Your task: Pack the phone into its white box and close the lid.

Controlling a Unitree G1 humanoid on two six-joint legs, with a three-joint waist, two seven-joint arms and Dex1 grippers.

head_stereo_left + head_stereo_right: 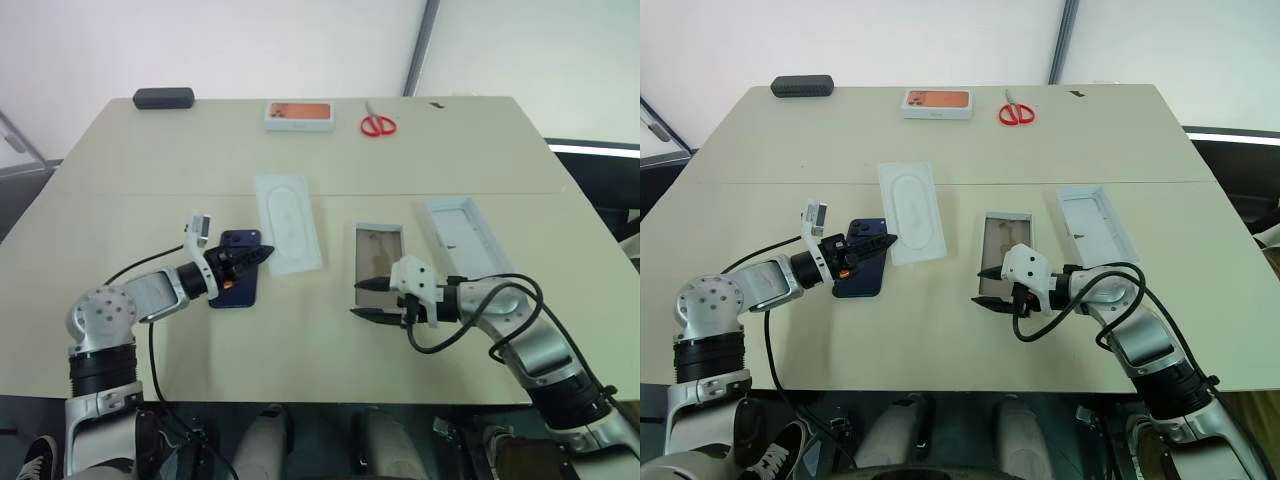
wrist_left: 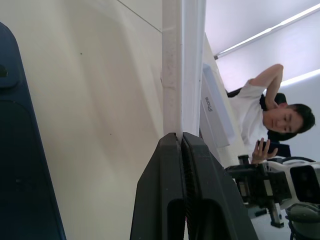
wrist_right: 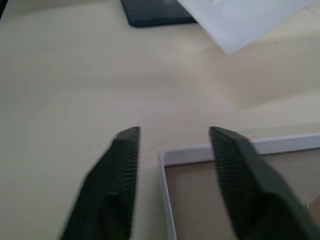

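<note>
The white box is away from the insert card in my left gripper (image 1: 291, 224), so next my right gripper slides the box (image 1: 380, 255) toward the insert card first.
The dark navy phone (image 1: 243, 296) lies flat on the table at the left. My left gripper (image 1: 268, 251) hovers over it, shut on the edge of a flat white insert card (image 1: 288, 222). The white box (image 1: 380, 250) with its tan floor sits right of centre. My right gripper (image 1: 355, 300) is open at the box's near left corner. In the right wrist view one finger (image 3: 120, 170) is outside the wall (image 3: 240, 149) and the other is over the floor. The lid (image 1: 460, 232) lies to the right of the box, white inside facing up.
Along the far edge of the table are a small black case (image 1: 163, 97), a white box with an orange picture (image 1: 299, 115) and red scissors (image 1: 378, 124). A person (image 2: 270, 112) sits beyond the table in the left wrist view.
</note>
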